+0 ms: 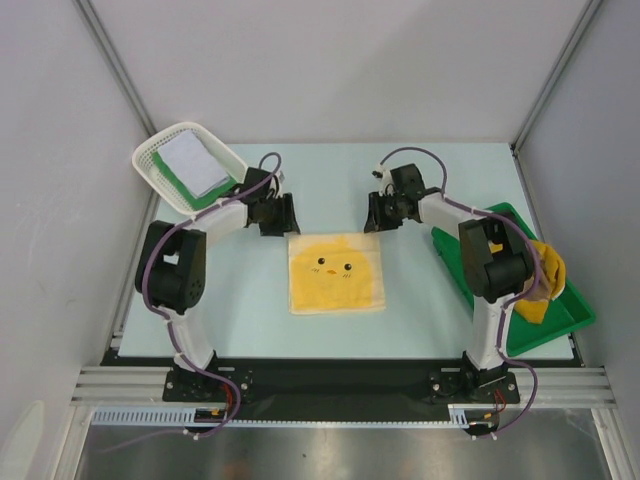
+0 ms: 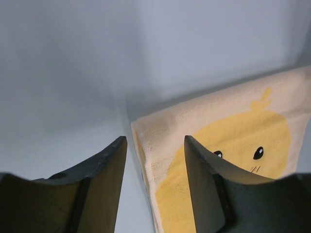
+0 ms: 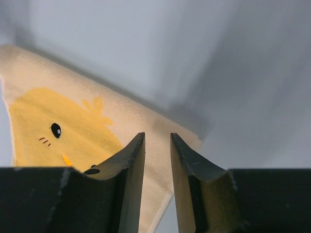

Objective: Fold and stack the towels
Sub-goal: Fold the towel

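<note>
My left gripper's fingers straddle the towel's side edge (image 2: 145, 167), so my left gripper should turn slantwise and pinch the far corner's tip (image 2: 137, 124) before both grippers lift.
A pale yellow-cream towel (image 1: 336, 273) with a chick face lies flat at the table's middle. My left gripper (image 1: 278, 222) hovers at its far left corner. In the left wrist view that gripper (image 2: 154, 141) is open, its jaws straddling the towel's (image 2: 233, 136) left edge with nothing pinched. My right gripper (image 1: 378, 218) is at the far right corner. Seen from the right wrist, it (image 3: 157, 136) stands narrowly open above that corner of the towel (image 3: 73, 111). A white towel (image 1: 195, 160) and a green towel (image 1: 205, 192) lie in the basket. A mustard-yellow towel (image 1: 545, 280) lies crumpled in the tray.
The white mesh basket (image 1: 160, 150) stands tilted at the back left, just behind my left arm. The green plastic tray (image 1: 560, 325) sits along the right edge beside my right arm. Grey walls close in the table on three sides.
</note>
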`<state>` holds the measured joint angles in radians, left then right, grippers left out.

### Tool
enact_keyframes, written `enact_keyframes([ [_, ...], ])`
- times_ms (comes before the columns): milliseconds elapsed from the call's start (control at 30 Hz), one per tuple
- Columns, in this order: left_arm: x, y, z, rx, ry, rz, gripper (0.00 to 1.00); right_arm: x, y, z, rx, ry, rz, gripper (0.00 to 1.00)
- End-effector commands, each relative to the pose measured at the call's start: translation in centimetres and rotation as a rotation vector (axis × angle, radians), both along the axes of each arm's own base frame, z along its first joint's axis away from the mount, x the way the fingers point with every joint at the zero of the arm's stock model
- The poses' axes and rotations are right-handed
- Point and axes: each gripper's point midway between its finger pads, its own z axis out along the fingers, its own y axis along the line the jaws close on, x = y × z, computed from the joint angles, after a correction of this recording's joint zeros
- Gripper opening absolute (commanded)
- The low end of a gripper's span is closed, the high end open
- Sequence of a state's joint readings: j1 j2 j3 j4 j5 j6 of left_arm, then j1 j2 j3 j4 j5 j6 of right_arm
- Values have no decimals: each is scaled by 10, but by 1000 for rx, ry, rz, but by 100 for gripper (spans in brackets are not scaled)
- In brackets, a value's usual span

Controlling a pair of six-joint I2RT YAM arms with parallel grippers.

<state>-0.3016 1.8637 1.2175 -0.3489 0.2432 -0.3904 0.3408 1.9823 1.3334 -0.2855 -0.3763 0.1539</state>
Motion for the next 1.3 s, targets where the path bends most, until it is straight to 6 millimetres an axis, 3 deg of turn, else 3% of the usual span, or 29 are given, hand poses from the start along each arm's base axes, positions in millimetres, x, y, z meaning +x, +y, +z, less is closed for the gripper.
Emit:
enact_keyframes([
  [0,19,10,25,86,-91,-100,58,9,1,18,-10,-60,98,33],
  [33,24,12,30,112,-116,-129,58,8,-1,19,-7,-57,113,35],
  [167,25,20,13,210,-133,-274,59,2,-4,23,28,-27,219,37],
  [267,19,3,12,140,-168,-435,61,-4,-9,12,47,25,290,39],
  [400,13,-4,0,116,-171,-578,63,3,-18,13,89,50,342,48],
  [500,19,1,-10,157,-146,-587,62,1,-26,-3,48,92,366,48],
  [700,32,21,-34,272,-86,-573,57,8,-31,-18,13,87,378,39],
  [867,39,20,-31,278,-119,-593,54,14,-28,-18,43,77,396,30],
  [1267,25,15,-35,210,-80,-674,45,14,-30,-23,33,70,423,30],
])
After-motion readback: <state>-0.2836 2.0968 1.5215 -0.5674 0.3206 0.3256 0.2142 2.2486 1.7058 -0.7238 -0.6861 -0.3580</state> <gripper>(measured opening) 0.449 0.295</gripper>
